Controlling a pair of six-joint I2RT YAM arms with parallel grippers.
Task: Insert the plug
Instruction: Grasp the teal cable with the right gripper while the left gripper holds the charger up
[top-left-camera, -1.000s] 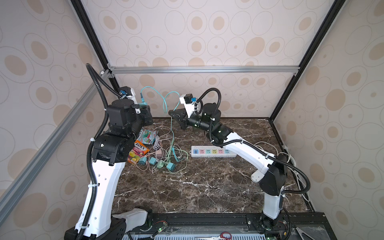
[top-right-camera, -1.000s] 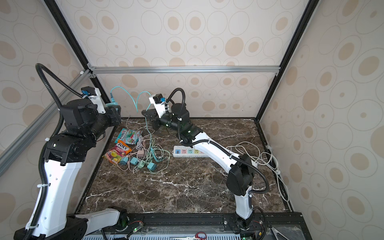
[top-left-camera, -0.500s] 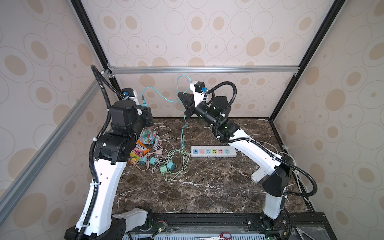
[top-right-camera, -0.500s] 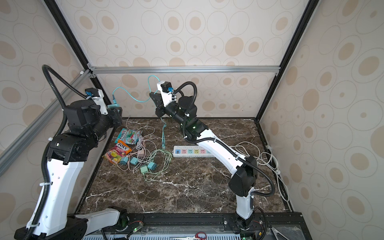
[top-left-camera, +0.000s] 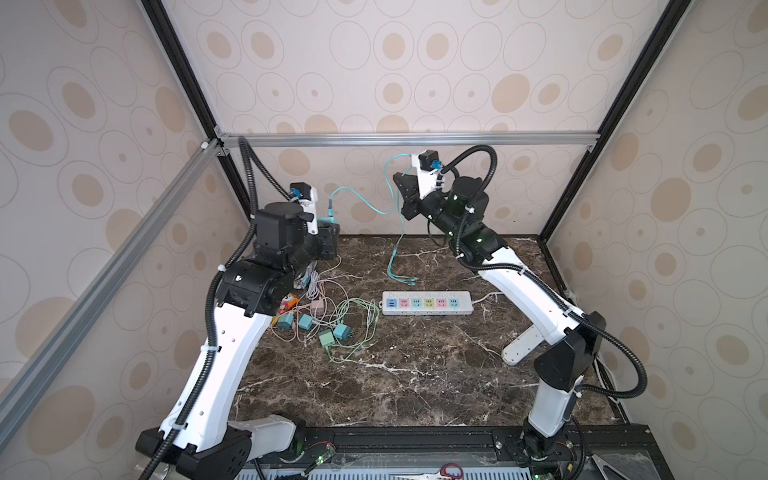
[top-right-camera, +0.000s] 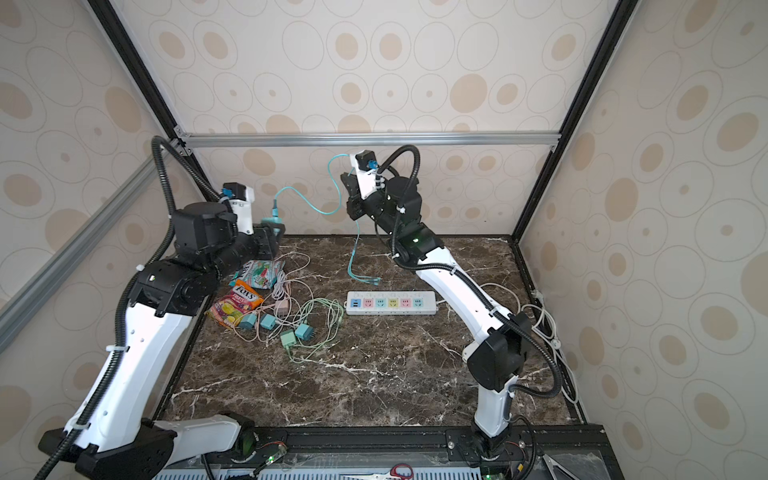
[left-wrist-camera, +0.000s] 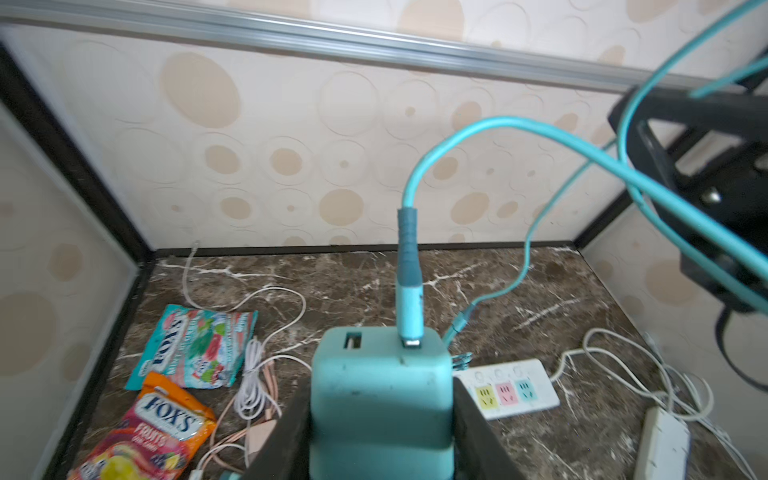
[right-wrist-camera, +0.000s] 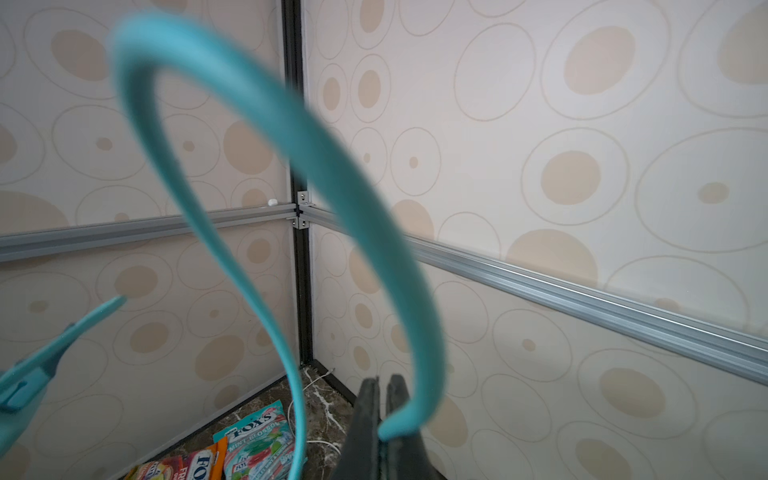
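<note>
My right gripper should keep carrying the cable behind the power strip (top-left-camera: 436, 264) and let go there, as the teal cable's loose ends (top-left-camera: 402, 279) hang clear of the tangled chargers.
My left gripper (left-wrist-camera: 380, 409) is shut on the plug (left-wrist-camera: 380, 386), a teal charger block held above the table's back left; both top views show this grip (top-left-camera: 328, 232) (top-right-camera: 272, 232). A teal cable (left-wrist-camera: 409, 266) sits in one of the plug's ports. The cable arcs across to my right gripper (right-wrist-camera: 385, 386), which is shut on the cable (right-wrist-camera: 353, 187) high by the back wall (top-left-camera: 401, 195) (top-right-camera: 349, 191). Its loose ends (top-left-camera: 409, 280) dangle just behind the white power strip (top-left-camera: 427, 302) (top-right-camera: 390, 302), whose coloured sockets face up.
Two candy bags (top-right-camera: 257, 272) (top-right-camera: 237, 301) lie under the left arm. Several loose chargers with tangled thin cables (top-left-camera: 328, 324) lie left of the strip. White cords (top-right-camera: 540, 316) and a white adapter (left-wrist-camera: 660, 444) lie along the right edge.
My right gripper has risen toward the back wall with the teal cable, lifting it out of the pile so its ends hang free. The left gripper has moved right and a little down.
</note>
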